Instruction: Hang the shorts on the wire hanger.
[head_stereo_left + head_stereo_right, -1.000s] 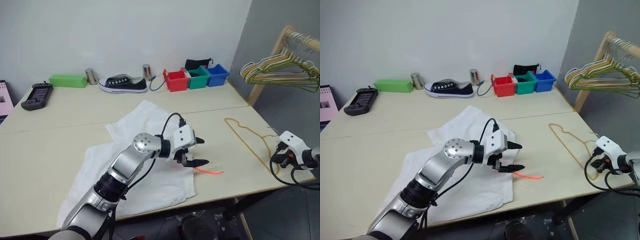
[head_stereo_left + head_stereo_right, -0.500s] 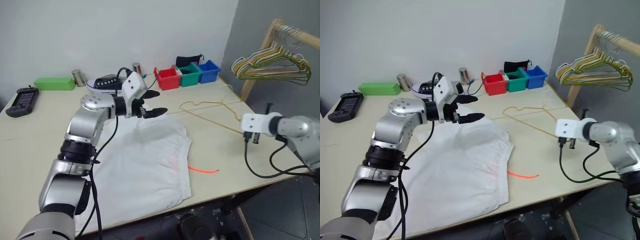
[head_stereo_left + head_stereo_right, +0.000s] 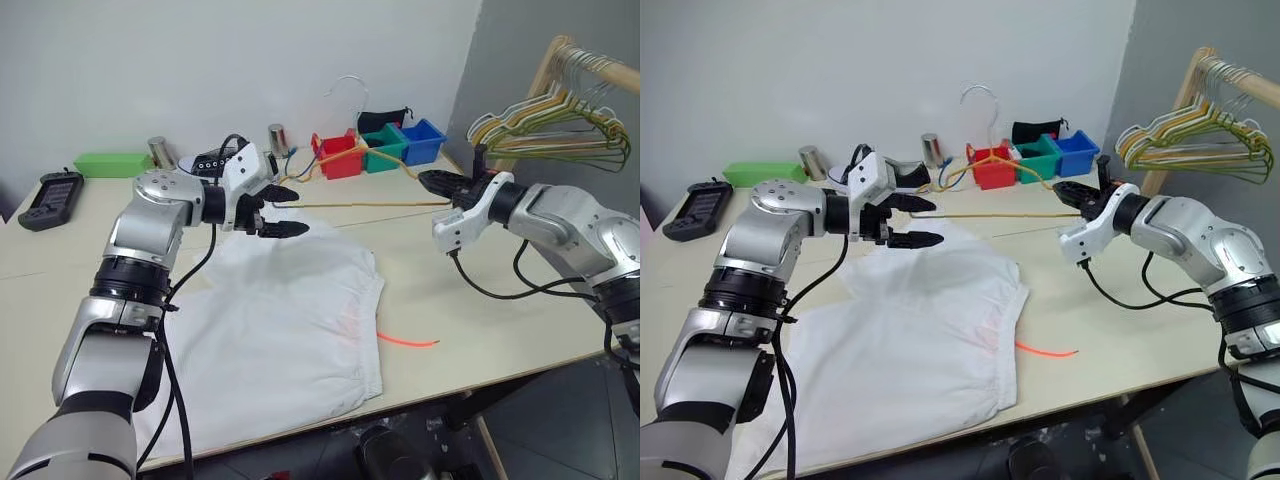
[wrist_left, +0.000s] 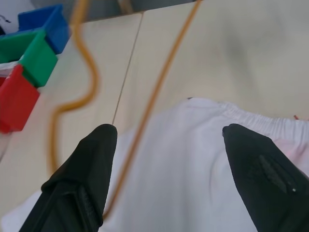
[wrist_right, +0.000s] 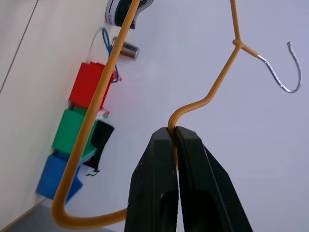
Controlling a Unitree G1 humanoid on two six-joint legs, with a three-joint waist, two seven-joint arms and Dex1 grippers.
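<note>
The wire hanger's hook (image 3: 983, 95) points up above the flat shorts, so my left gripper should close on the hanger's loose end (image 3: 927, 188) and help tip the hanger flat.
The white shorts (image 3: 290, 320) lie flat on the table, with the orange drawstring (image 3: 405, 341) trailing off their right side. My right gripper (image 3: 424, 179) is shut on the wire hanger (image 3: 350, 205) at its right shoulder and holds it upright in the air above the far edge of the shorts. The hook (image 3: 345, 85) points up. In the right wrist view the fingers (image 5: 159, 193) pinch the yellow wire (image 5: 212, 92). My left gripper (image 3: 298, 210) is open at the hanger's left end. In the left wrist view the wire (image 4: 154, 92) runs between its spread fingers (image 4: 91, 159).
Along the back of the table stand a black shoe (image 3: 210, 160), two metal cylinders, red, green and blue bins (image 3: 380, 152), a green box (image 3: 110, 163) and a black device (image 3: 48, 187). A wooden rack with coloured hangers (image 3: 560, 125) stands at the right.
My right gripper has lifted the hanger off the table, swung it left and rolled it upright. My left gripper rose from the drawstring to the far edge of the shorts, then held still.
</note>
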